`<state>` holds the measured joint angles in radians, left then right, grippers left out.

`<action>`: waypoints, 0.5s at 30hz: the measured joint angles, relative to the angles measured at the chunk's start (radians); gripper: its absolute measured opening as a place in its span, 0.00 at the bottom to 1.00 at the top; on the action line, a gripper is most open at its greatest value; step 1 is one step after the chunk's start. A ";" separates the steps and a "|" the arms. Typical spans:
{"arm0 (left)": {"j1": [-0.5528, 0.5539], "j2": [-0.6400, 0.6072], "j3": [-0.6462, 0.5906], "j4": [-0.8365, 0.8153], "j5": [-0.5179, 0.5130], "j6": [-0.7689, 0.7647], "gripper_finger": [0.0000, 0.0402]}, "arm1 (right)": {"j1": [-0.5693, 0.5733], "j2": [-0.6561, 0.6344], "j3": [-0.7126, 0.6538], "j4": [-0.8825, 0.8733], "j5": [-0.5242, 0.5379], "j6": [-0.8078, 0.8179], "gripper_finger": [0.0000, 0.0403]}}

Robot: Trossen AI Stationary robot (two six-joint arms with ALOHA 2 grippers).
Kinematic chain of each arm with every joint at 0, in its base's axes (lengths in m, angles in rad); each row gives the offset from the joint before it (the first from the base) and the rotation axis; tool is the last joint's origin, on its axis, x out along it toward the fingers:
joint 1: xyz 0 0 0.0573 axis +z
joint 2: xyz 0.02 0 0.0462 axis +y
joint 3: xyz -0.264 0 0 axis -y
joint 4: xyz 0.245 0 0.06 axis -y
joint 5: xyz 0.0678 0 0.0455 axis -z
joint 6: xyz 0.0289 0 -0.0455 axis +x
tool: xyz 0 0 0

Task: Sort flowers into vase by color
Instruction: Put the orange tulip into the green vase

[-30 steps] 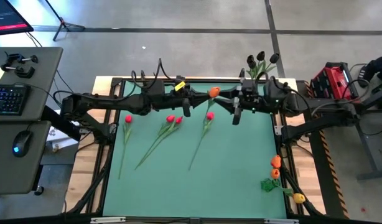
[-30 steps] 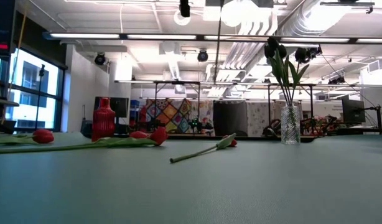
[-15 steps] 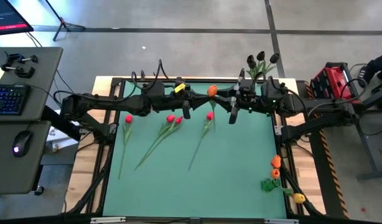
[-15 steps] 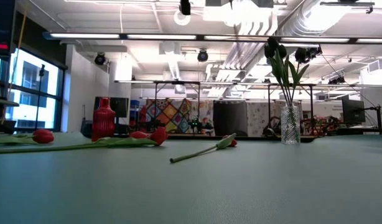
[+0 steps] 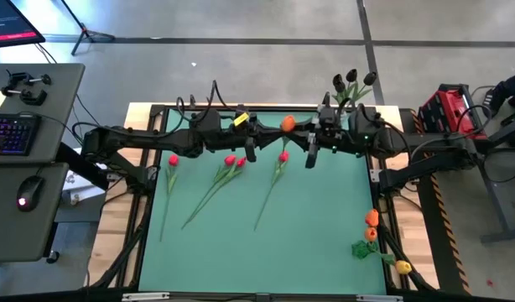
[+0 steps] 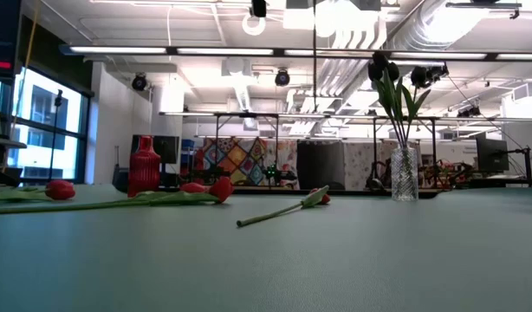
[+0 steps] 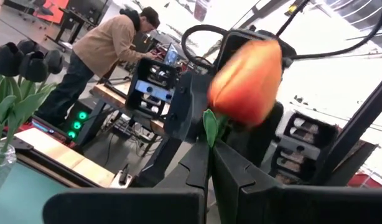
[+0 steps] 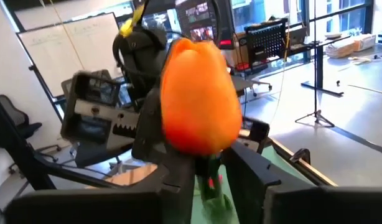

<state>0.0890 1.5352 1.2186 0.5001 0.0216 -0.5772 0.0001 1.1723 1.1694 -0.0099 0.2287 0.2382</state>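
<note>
My right gripper should take the stem (image 8: 208, 167) and carry the tulip to the other orange tulips, because my left gripper holds the orange tulip (image 5: 288, 123) far from them.
An orange tulip (image 5: 287, 124) is held high over the table's far middle, head up, with my left gripper (image 5: 273, 130) shut on its stem. From the right, my right gripper (image 8: 208, 174) stands open, its fingers close on either side of the stem under the head (image 8: 200, 93). Several red tulips (image 5: 230, 159) lie flat on the green mat (image 5: 325, 218). A glass vase with dark tulips (image 6: 405, 173) stands at the far right, and a red vase (image 6: 145, 165) at the far left. My left gripper pinches the orange tulip's stem (image 7: 209, 146) just under the head, between its two fingers. The fingers come level from the table's left and lie across the stem. The tulip stands upright, lifted clear of the table, and its thin stem (image 6: 314, 52) hangs down below.
Orange tulip heads with green leaves (image 5: 371, 225) stand at the table's near right edge. A desk with a keyboard and mouse (image 5: 23, 134) is to the left of the table. A person (image 7: 110, 50) works at a bench beyond the table.
My right gripper has edged toward the table's left, closer to the orange tulip. In the low view the hanging stem has swung from slightly tilted to upright and shifted a little to the right. The red tulips lie unchanged.
</note>
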 joint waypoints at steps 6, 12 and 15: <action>0.000 0.000 0.000 -0.004 0.000 0.006 0.00 | 0.000 -0.005 0.000 0.007 0.000 0.019 0.02; 0.000 0.000 0.000 -0.016 0.001 0.013 0.05 | 0.000 -0.024 0.000 -0.042 0.004 0.029 0.01; 0.001 -0.001 0.000 -0.044 0.004 0.025 0.11 | -0.001 -0.079 0.000 -0.127 0.002 0.028 0.01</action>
<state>0.0900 1.5341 1.2186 0.4562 0.0259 -0.5526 -0.0006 1.0933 1.1698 -0.1371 0.2312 0.2662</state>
